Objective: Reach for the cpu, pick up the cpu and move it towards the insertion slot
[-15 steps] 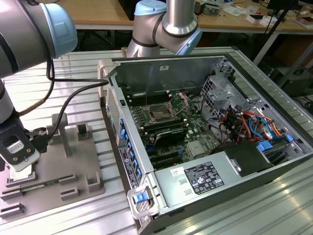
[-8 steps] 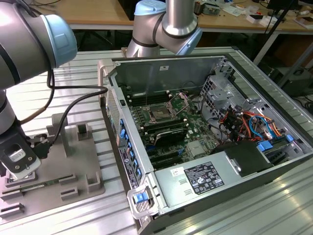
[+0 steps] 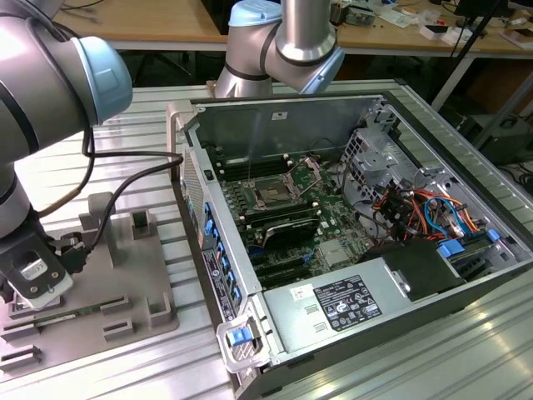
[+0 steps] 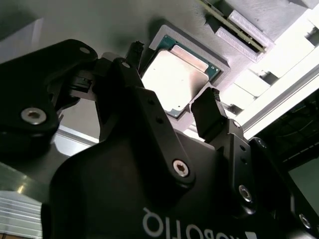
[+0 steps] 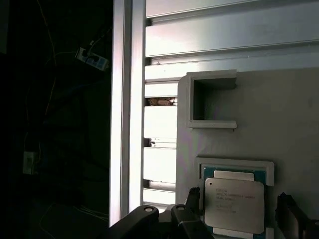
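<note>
The low grey rim [image 5: 237, 163] only runs along the edges of the cpu [image 5: 234, 204], so the cpu will come straight up and the tray will stay behind when the robot's gripper lifts it.
The cpu [image 4: 175, 79] lies flat in a shallow square recess of the grey tray [image 4: 99, 20], silvery top up with a green rim around it. My gripper [image 4: 173, 74] hangs just above it, open, one black finger [image 4: 134, 54] on each side of the chip. In the first wrist view the cpu [image 5: 234, 204] shows small gaps between it and both fingers [image 5: 193, 199]. In the exterior view the gripper [image 3: 33, 287] is low over the tray [image 3: 125, 275] at the far left. The insertion slot [image 3: 275, 193] sits in the open computer case, well off toward that view's right.
The case wall [image 3: 204, 225] stands between tray and motherboard. Inside are long black memory slots [image 3: 287, 225], a power supply [image 3: 350, 304] and coloured cables [image 3: 425, 208]. Upright grey posts [image 3: 98, 212] rise from the tray. A black cable [image 3: 125, 179] trails from my wrist. An aluminium rail [image 5: 129, 99] borders the tray.
</note>
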### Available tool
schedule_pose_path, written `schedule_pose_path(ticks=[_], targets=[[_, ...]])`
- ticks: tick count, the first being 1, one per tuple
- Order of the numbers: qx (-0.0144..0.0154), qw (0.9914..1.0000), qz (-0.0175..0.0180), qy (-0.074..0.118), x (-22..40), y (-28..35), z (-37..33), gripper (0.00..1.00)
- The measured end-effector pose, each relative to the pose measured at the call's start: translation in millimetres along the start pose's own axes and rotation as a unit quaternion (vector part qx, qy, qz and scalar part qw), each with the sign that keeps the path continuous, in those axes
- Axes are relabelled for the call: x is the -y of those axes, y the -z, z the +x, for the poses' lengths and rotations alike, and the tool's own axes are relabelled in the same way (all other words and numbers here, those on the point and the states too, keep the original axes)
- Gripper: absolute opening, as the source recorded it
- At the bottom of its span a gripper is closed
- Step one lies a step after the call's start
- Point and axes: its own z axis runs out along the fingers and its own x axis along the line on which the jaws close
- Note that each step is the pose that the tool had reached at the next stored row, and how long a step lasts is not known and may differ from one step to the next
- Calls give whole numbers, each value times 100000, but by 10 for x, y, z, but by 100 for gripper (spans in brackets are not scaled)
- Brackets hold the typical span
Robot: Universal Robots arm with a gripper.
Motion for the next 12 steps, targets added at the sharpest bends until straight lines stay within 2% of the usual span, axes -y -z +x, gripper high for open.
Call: schedule_pose_path(ticks=[1, 10, 11, 12], targets=[[7, 100000, -104, 7, -5, -14, 1, 68], [5, 100000, -109, 2, -5, -47, 9, 67], [9, 100000, -110, 2, -5, -48, 9, 59], [8, 100000, -110, 2, -5, -48, 9, 59]])
